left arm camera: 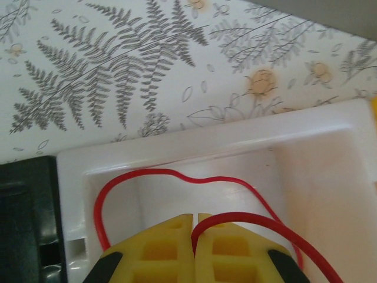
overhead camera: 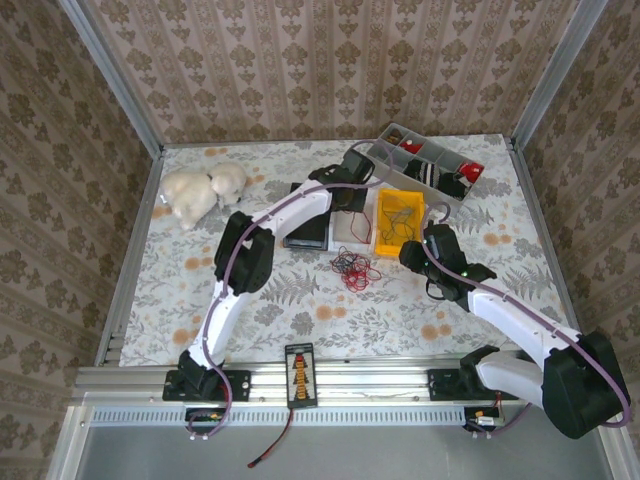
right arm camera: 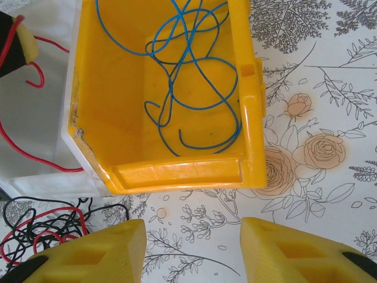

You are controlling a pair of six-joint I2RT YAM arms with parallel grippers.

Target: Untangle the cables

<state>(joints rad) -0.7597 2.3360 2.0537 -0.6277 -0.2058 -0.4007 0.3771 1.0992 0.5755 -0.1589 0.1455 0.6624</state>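
The red cable (left arm camera: 300, 240) loops over my left gripper's fingers, so my right gripper should reach over the white bin (overhead camera: 352, 229) to free it before my left gripper leaves.
A tangle of red and black cables (overhead camera: 355, 268) lies on the flowered table, also seen at the lower left of the right wrist view as a tangle (right arm camera: 47, 227). Blue cables (right arm camera: 188, 76) lie loose inside the yellow bin (overhead camera: 400, 215). My left gripper (left arm camera: 195, 217) hangs over the white bin (left arm camera: 312, 153), shut on a red cable (left arm camera: 153, 172) that loops down into that bin. The right gripper (right arm camera: 191, 230) stands open just in front of the yellow bin's near wall (right arm camera: 177, 174), with only bare table between its fingers.
A black bin (overhead camera: 305, 228) sits left of the white bin (overhead camera: 352, 228). A grey divided tray (overhead camera: 425, 165) with small parts stands at the back right. White plush toys (overhead camera: 200, 190) lie at the back left.
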